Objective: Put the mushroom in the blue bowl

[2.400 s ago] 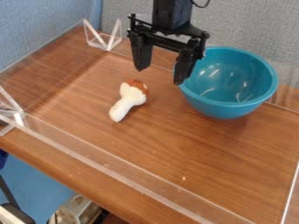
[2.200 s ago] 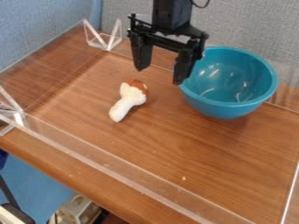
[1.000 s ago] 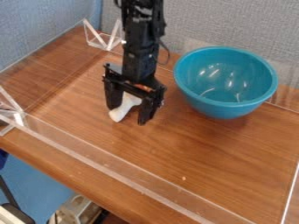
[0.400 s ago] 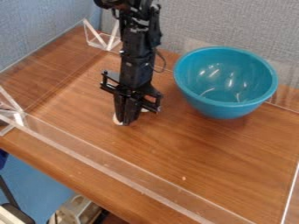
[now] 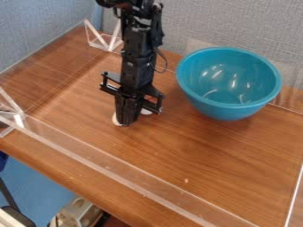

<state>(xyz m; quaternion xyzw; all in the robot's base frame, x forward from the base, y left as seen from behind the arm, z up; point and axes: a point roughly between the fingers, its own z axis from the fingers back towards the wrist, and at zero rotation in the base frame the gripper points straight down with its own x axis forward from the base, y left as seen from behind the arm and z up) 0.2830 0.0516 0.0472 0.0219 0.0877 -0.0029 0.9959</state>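
My gripper's fingers are drawn together with the mushroom (image 5: 117, 118) sticking out on both sides of them, so I should open, back off and straddle the mushroom's body farther back before lifting.
The mushroom (image 5: 122, 116) lies on the wooden table left of the blue bowl (image 5: 229, 82); only bits of its cream stem show at the fingertips. My gripper (image 5: 130, 115) points straight down on it, fingers drawn together around it, resting at table level. The cap is hidden behind the black fingers. The bowl stands upright to the right of the arm, with nothing inside.
A clear plastic wall (image 5: 142, 177) runs along the table's front edge and another along the left side. White bracket pieces sit at the back left corner (image 5: 102, 38) and the left edge (image 5: 10, 113).
The gripper came down from above the table beside the bowl to the mushroom, then its fingers went from wide open around it to shut on it. The bowl has not moved.
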